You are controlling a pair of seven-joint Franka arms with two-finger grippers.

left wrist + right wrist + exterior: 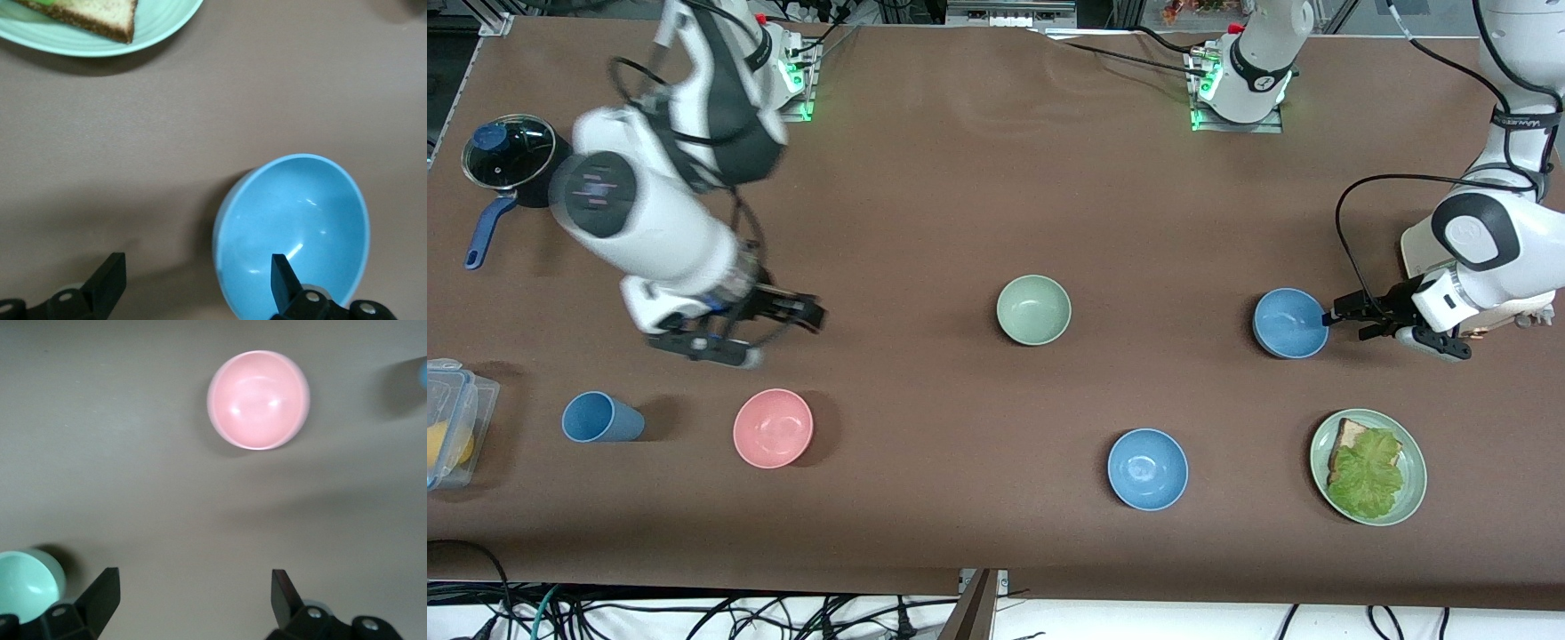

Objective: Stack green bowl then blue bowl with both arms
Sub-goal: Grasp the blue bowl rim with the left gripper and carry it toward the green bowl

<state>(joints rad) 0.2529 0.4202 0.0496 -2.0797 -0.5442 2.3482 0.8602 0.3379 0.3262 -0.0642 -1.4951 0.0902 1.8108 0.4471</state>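
The duller blue bowl (1291, 322) should sit deep inside the green bowl and hide it when I lower the blue bowl, because the green bowl's open rim (1034, 310) is just as wide.
The pale green bowl (1033, 309) stands alone at the table's middle; its edge also shows in the right wrist view (27, 585). The duller blue bowl (1289, 323) stands toward the left arm's end. My left gripper (1341, 316) is open at that bowl's rim. In the left wrist view (198, 283) one finger is inside the blue bowl (293, 227) and the other is outside it over the table. My right gripper (787, 336) is open and empty over bare table, above the pink bowl (773, 428). In the right wrist view (193, 600) nothing lies between its fingers.
A brighter blue bowl (1147, 468) and a green plate (1412, 484) with bread and lettuce stand nearer the front camera. A blue cup (600, 418) lies beside the pink bowl. A clear plastic box (454, 427) and a lidded pot (509, 153) sit at the right arm's end.
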